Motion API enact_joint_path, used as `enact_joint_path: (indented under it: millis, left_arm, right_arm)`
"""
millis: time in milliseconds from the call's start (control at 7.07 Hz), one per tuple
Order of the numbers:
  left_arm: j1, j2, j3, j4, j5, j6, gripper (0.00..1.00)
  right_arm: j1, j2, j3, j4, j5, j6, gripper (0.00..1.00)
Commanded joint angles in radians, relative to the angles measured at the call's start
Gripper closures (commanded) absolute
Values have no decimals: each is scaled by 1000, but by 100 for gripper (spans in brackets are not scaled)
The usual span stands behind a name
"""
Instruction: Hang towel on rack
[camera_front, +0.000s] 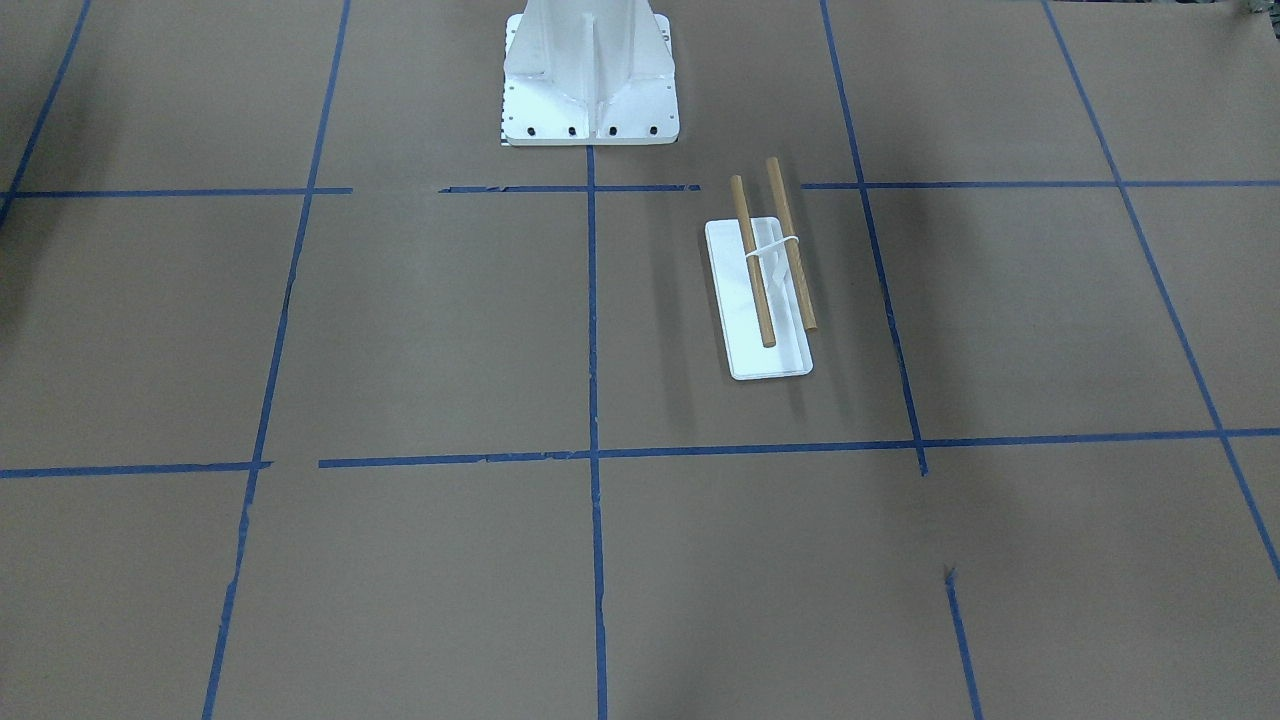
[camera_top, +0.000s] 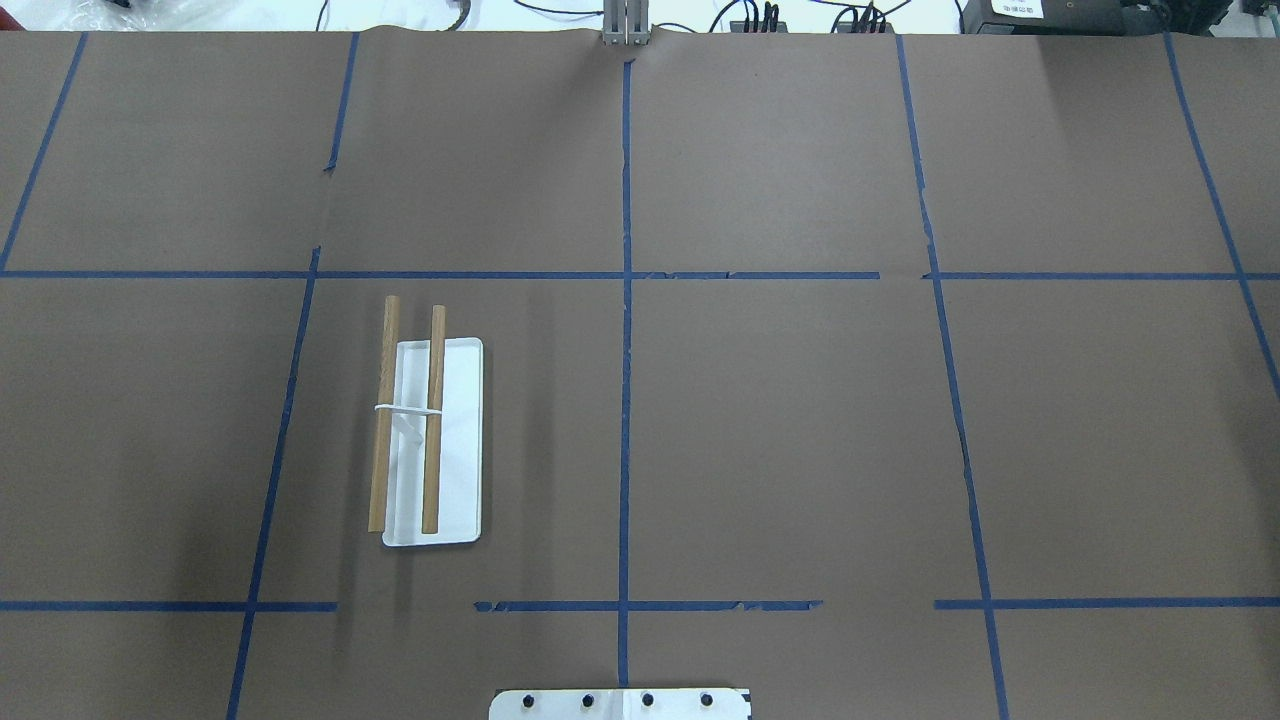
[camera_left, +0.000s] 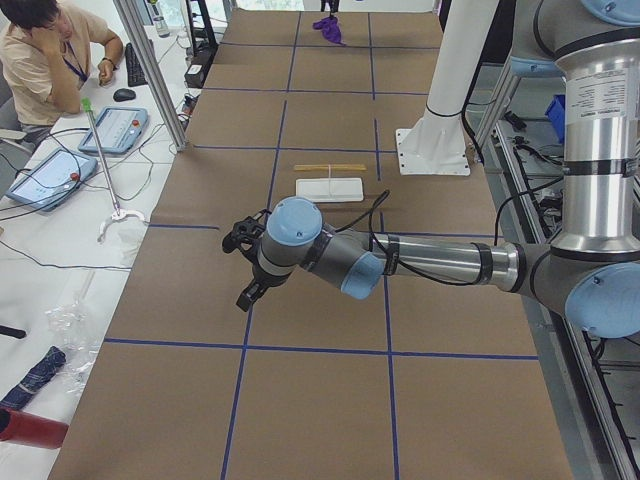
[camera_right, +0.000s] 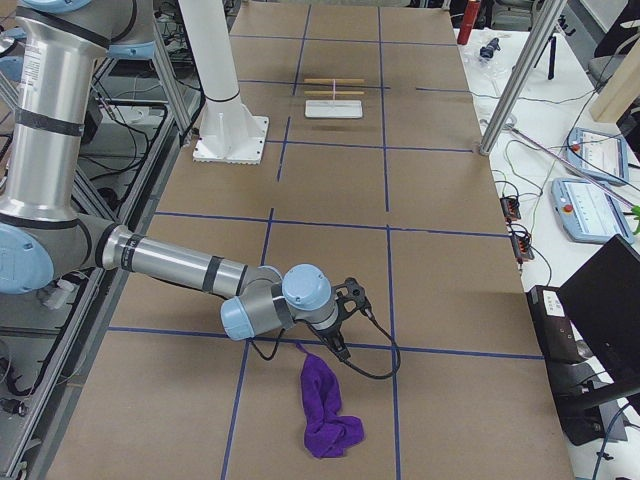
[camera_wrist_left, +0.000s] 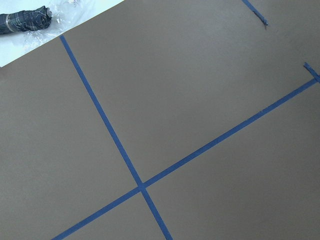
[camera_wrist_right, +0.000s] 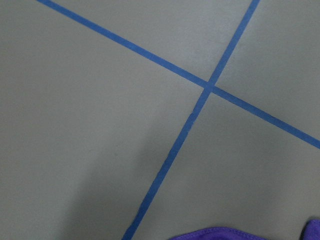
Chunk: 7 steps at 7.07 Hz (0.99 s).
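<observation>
I expect the towel (camera_wrist_right: 222, 235) to hang down in a narrow, folded bunch when I lift it, because the purple towel's edge lies in loose, uneven curves (camera_wrist_right: 200, 233).
The rack (camera_front: 752, 262) stands on the brown table: two wooden dowels on a white bracket over a flat white base. It also shows in the overhead view (camera_top: 434, 420) and, small, in both side views (camera_left: 330, 189) (camera_right: 333, 109). A purple towel (camera_right: 325, 405) lies crumpled on the table far from the rack, also visible at the far end in the left side view (camera_left: 328, 25) and at the bottom edge of the right wrist view (camera_wrist_right: 215, 234). My right gripper (camera_right: 350, 318) hovers just beside the towel. My left gripper (camera_left: 245, 272) hangs over bare table. Both grippers are open.
The white robot pedestal (camera_front: 590, 80) is bolted at the table's middle, near the rack. Metal posts (camera_left: 155, 70) (camera_right: 515, 80) stand at the table's operator side. An operator (camera_left: 45, 60) sits by teach pendants. A folded umbrella (camera_wrist_left: 25, 21) lies off the table's edge.
</observation>
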Motion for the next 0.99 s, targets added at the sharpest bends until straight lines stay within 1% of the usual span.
enact_joint_path:
  millis: [0, 142, 283, 425, 566, 708, 849]
  left_arm:
    - [1, -1, -6, -2, 0, 0, 0]
    - [1, -3, -11, -2, 0, 0, 0]
    - [1, -4, -12, -2, 0, 0, 0]
    - [1, -7, -12, -2, 0, 0, 0]
    - [1, -7, -12, -2, 0, 0, 0]
    - [1, -7, -12, -2, 0, -2, 0]
    - [1, -6, -12, -2, 0, 0, 0]
  right_arm:
    - [-168, 14, -91, 58, -77, 59, 0]
    - [-170, 3, -162, 169, -157, 59, 0]
    - [-173, 17, -261, 258, -161, 58, 0]
    - [-168, 13, -261, 285, -169, 55, 1]
    - [-168, 6, -264, 285, -231, 44, 4]
    - [-168, 3, -267, 285, -242, 36, 12]
    - [-168, 2, -267, 285, -244, 6, 53]
